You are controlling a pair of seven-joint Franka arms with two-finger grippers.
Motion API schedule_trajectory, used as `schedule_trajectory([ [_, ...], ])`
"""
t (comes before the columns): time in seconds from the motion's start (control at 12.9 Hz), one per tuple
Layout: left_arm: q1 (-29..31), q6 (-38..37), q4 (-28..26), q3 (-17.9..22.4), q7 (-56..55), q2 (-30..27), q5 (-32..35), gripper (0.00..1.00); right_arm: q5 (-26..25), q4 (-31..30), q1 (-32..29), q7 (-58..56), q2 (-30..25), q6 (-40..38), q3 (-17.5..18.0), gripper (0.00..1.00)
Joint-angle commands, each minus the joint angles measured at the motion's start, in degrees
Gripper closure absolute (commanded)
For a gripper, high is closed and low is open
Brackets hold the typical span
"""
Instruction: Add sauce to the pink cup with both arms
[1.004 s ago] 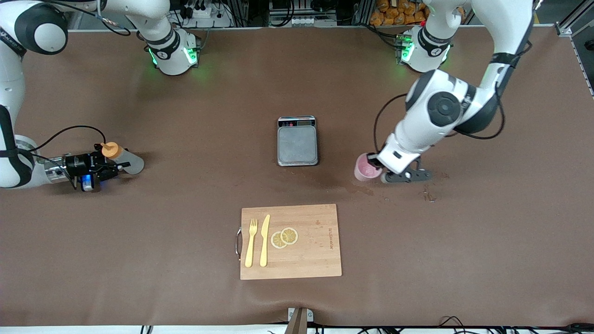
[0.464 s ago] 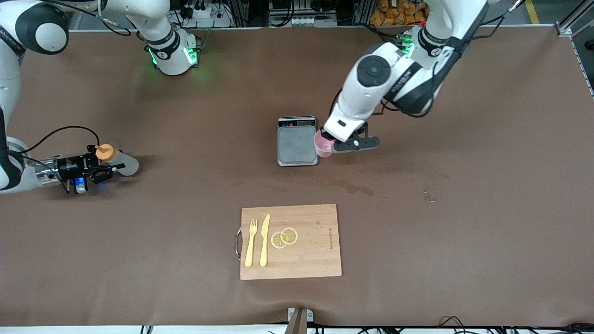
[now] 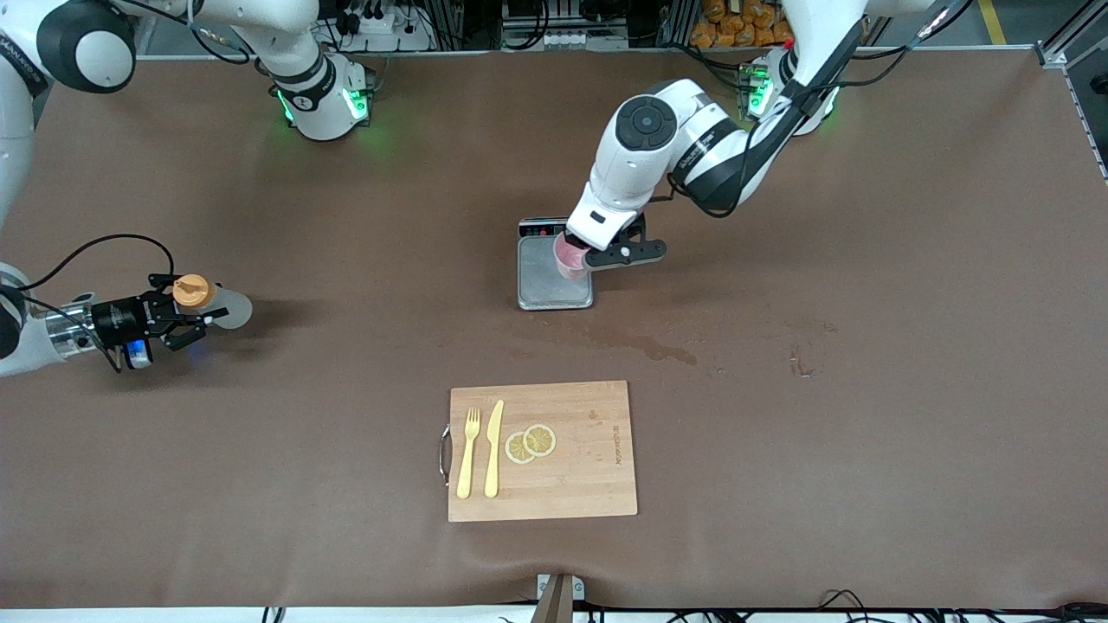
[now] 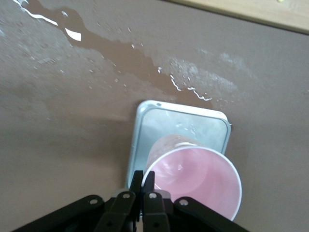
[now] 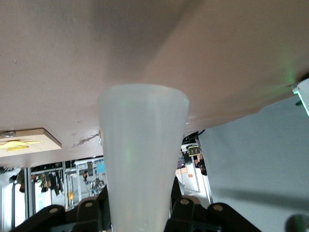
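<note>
The pink cup is hanging near the scale's edge, so next my left gripper puts the cup down at the plate's middle and moves away before my right gripper pours.
The pink cup hangs upright over the end of a small scale that lies toward the left arm. My left gripper is shut on its rim. The left wrist view shows the fingers pinching the rim of the empty pink cup above the scale's plate. I cannot tell whether the cup touches the plate. My right gripper is shut on the sauce bottle, a whitish bottle with an orange cap, held roughly upright, cap up, well above the table at the right arm's end. In the right wrist view the bottle's body sticks out from the right gripper.
A wooden cutting board with a yellow fork, a yellow knife and lemon slices lies nearer to the front camera than the scale. A wet spill marks the table between them.
The left arm has carried the pink cup from the table near its own end over to the scale. The right gripper has drifted a little toward its own end with the bottle.
</note>
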Motion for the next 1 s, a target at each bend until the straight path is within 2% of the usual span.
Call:
schedule_trajectory([
  [0.0,-2.6,1.5,0.7,0.4,-6.8,2.9,5.7,1.00,-1.6,0.7,2.0,5.8,-3.7,-1.7,0.0,0.54],
  [0.15,-3.7,2.0,2.2,0.5,-12.3,5.5,10.4,1.00,-2.2,1.3,3.6,9.0,-5.2,-2.0,0.0,0.54],
  [0.39,-4.6,2.6,4.2,0.5,-14.5,8.4,13.6,1.00,-5.4,1.4,7.8,12.4,-7.7,-1.8,-0.2,0.54],
  [0.62,-4.6,4.1,4.2,0.5,-15.8,9.5,14.7,1.00,-7.0,1.4,9.7,15.2,-9.6,-1.5,-0.2,0.54],
  [0.77,-4.6,4.2,4.2,0.6,-15.9,9.8,14.8,1.00,-9.9,1.5,11.4,17.1,-10.3,-1.3,-0.3,0.54],
  [0.85,-4.6,4.2,4.1,0.6,-16.0,10.0,14.7,0.90,-11.2,2.2,12.4,18.0,-11.4,-1.2,-0.3,0.54],
  [0.93,-4.6,4.2,4.1,0.6,-16.5,10.2,14.7,0.48,-11.5,2.3,12.8,18.7,-11.8,-1.2,-0.3,0.54],
])
